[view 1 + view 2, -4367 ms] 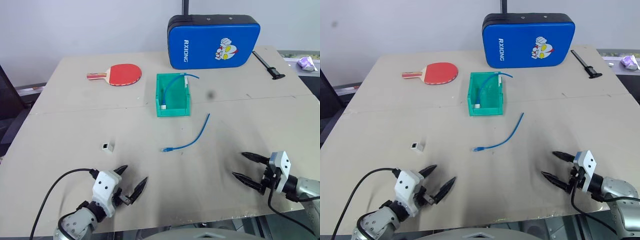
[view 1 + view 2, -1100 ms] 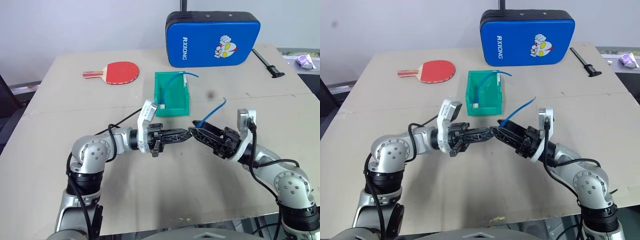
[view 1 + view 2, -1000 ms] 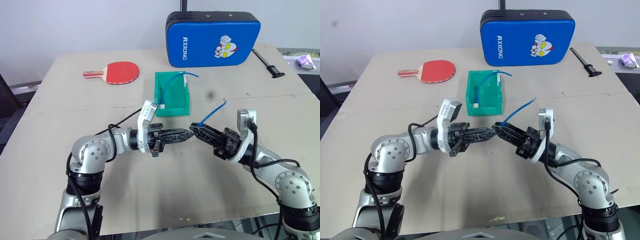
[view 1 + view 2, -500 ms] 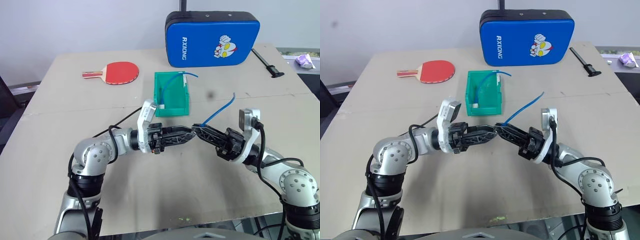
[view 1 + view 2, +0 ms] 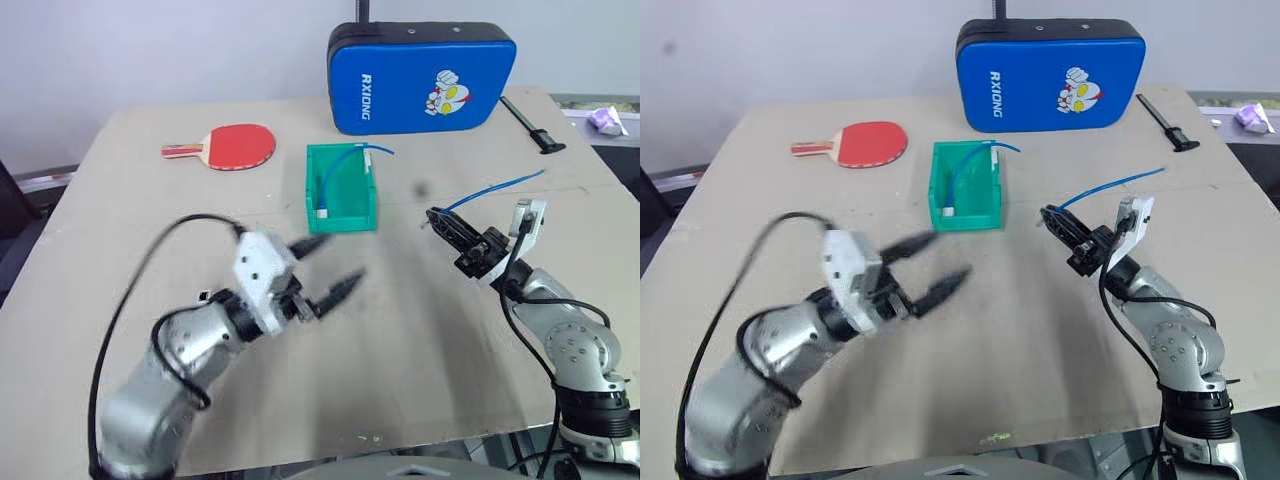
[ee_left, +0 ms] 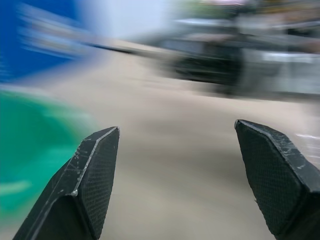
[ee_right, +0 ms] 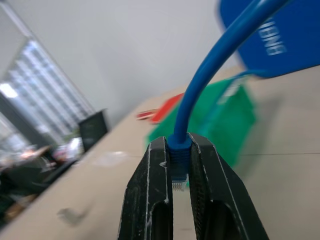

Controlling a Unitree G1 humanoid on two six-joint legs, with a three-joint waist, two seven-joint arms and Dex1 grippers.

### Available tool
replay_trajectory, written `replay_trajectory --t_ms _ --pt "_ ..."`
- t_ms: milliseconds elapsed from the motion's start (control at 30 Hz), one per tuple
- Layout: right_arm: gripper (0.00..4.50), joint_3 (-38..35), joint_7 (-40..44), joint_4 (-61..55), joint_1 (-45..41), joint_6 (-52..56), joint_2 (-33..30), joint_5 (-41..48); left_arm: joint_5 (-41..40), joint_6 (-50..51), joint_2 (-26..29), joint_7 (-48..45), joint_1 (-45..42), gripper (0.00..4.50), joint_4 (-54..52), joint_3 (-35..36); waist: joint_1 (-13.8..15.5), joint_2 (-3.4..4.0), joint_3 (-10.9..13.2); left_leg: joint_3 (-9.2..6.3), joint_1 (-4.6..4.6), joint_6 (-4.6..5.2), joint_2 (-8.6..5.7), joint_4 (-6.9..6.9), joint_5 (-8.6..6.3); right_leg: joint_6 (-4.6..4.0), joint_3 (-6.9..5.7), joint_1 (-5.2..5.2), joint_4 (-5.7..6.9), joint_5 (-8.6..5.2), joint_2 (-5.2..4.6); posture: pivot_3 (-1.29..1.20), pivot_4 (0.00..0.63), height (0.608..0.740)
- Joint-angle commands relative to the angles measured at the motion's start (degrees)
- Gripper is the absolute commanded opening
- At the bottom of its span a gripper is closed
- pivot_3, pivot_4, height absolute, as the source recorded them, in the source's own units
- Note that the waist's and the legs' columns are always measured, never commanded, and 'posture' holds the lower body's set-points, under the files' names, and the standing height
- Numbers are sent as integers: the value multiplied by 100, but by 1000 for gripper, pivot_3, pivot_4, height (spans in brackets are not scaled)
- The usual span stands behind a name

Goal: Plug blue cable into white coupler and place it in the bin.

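The blue cable point(image 5: 495, 188) sticks out of the robot's right gripper with barely a sag point(image 5: 526, 179), so its cord will stay almost straight when the robot plugs it in.
My right gripper point(image 5: 438, 220) is shut on the plug end of the blue cable point(image 5: 495, 186), held above the table right of the green bin point(image 5: 342, 222). The cord arcs away to the right. In the right wrist view the plug point(image 7: 178, 159) sits pinched between the two fingers of the right gripper point(image 7: 178, 143), with the bin point(image 7: 225, 120) behind it. My left gripper point(image 5: 327, 264) hovers open over the table, nearer than the bin, with nothing between its fingers point(image 6: 92, 165). The white coupler is on the table, partly hidden behind my left arm.
Another blue cord with a white end piece point(image 5: 323, 212) lies inside the bin. A big blue padded case point(image 5: 424, 76) stands at the back, a red paddle point(image 5: 232, 146) at the back left, and a black tool point(image 5: 530, 126) at the far right.
My left gripper has opened and drawn back towards the near left. The right gripper has swung right and away from it, carrying the blue cable.
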Motion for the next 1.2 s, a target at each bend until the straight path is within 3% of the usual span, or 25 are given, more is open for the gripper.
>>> replay_trajectory --t_ms 33,133,233,400,733,833,967,1200 --pt "0 99 265 -184 -93 -141 52 -134 1418 -840 -364 1027 1184 3780 -133 124 6 0 1 6 5 2 0 -8 -1 0 8 0 0 0 -1 0 150 740" --pt "0 168 369 -167 -119 -87 79 -198 1891 -1503 -922 1598 2356 3780 405 298 65 -5 2 5 1 17 4 -9 -10 2 3 -1 -6 -2 -2 0 150 740" --pt "0 230 483 -146 -132 -71 51 -294 2009 -2011 -1284 1854 2904 3780 839 508 93 -9 5 -8 -16 52 3 8 -30 4 -25 2 -18 -4 -8 0 150 740" --pt "0 263 469 -171 -261 -4 115 -317 1221 -1828 -1577 1628 2312 3780 1701 854 82 -8 6 -16 -19 53 6 23 -29 28 -82 15 -13 -14 -16 0 150 740" --pt "0 385 334 -400 -217 79 306 -367 473 -1704 -659 610 796 3780 3458 1427 38 5 -6 -40 -15 17 9 17 -10 2 -107 14 3 1 -14 0 150 740" --pt "0 374 328 -410 -212 76 319 -390 237 -1552 -485 281 544 2464 3590 1366 38 6 -8 -37 -15 25 5 18 -14 2 -104 15 2 2 -17 0 150 740" --pt "0 352 309 -445 -214 51 326 -440 52 -1578 -279 -236 530 378 3719 1252 38 16 -12 -40 -12 27 6 17 -15 2 -104 15 4 2 -15 0 150 740" --pt "0 727 428 -744 -443 8 191 -865 238 -1927 -122 -584 -64 374 3842 808 66 27 -18 -38 -13 27 2 18 -15 2 -103 16 3 2 -20 0 150 740"
